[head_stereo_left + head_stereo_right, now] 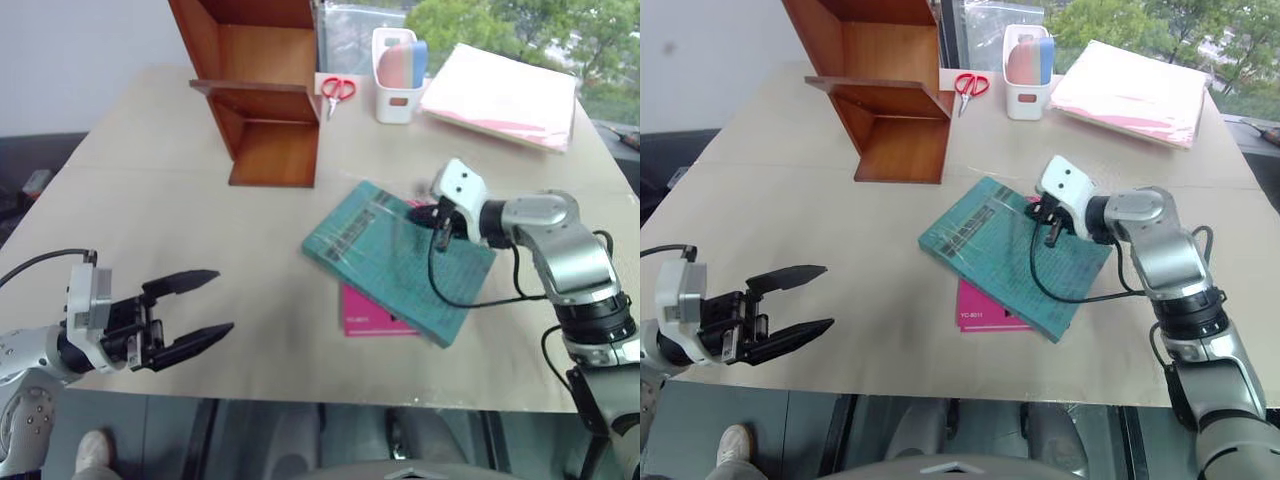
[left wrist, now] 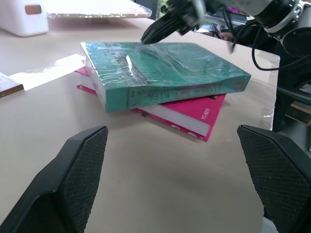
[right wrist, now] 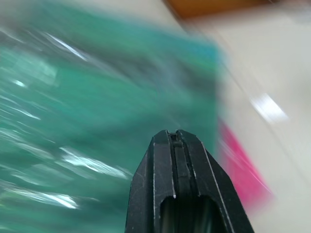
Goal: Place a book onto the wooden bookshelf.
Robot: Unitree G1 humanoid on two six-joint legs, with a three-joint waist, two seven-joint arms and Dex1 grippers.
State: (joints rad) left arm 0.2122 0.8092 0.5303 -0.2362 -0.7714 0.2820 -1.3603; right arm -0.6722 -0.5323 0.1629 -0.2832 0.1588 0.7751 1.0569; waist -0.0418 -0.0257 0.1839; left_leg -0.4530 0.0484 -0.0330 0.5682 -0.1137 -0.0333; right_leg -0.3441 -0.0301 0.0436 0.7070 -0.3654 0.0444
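Note:
The near edge of the teal-green book (image 1: 398, 258) lies across the magenta book crooked (image 1: 378, 301), so the teal-green book will come up by itself when I lift it.
The teal-green book (image 1: 395, 255), in glossy wrap, lies flat at the table's middle right, partly on top of a smaller magenta book (image 1: 370, 318). My right gripper (image 1: 437, 215) is shut and empty, its tips (image 3: 174, 135) just over the far right part of the book's cover (image 2: 165, 58). I cannot tell whether they touch it. The wooden bookshelf (image 1: 262, 95) stands at the far side of the table, to the left of the book. My left gripper (image 1: 205, 308) hangs wide open above the near left table edge, facing the book's spine, well short of it.
A white pen holder (image 1: 397, 75) and red scissors (image 1: 338, 90) sit just right of the shelf. A flat pink-and-white folder (image 1: 500, 95) lies at the far right. A black cable (image 1: 450, 290) hangs from my right arm across the book.

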